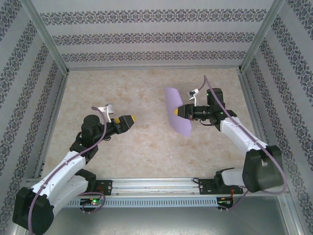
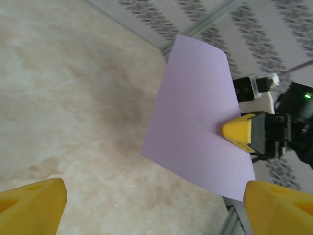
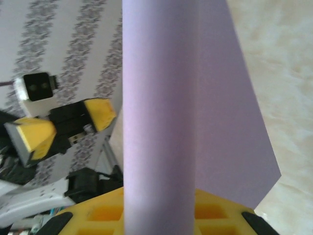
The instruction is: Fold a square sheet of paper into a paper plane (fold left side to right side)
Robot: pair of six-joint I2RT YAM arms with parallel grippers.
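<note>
The lavender sheet (image 1: 171, 100) should bend over in a rounded loop when the robot folds the sheet's sides together, because its smooth side (image 1: 178, 123) already bows in a soft curve.
The lavender square sheet of paper (image 1: 175, 113) hangs in the air above the table's right half, held upright and bowed into a soft curve. My right gripper (image 1: 182, 111) is shut on its right edge, and one yellow finger (image 2: 238, 132) shows against the sheet (image 2: 195, 122). In the right wrist view the paper (image 3: 161, 122) curls up from between the yellow pads (image 3: 215, 215). My left gripper (image 1: 129, 120) is open and holds nothing, a good way left of the sheet and pointing toward it. Its fingers (image 3: 100, 112) stand spread, and its wide gap (image 2: 154, 210) frames bare table.
The beige marbled tabletop (image 1: 146, 147) is boxed in by patterned walls (image 1: 146, 34) and metal corner posts (image 1: 254, 44). A metal rail (image 1: 156, 188) with the arm bases runs along the near edge.
</note>
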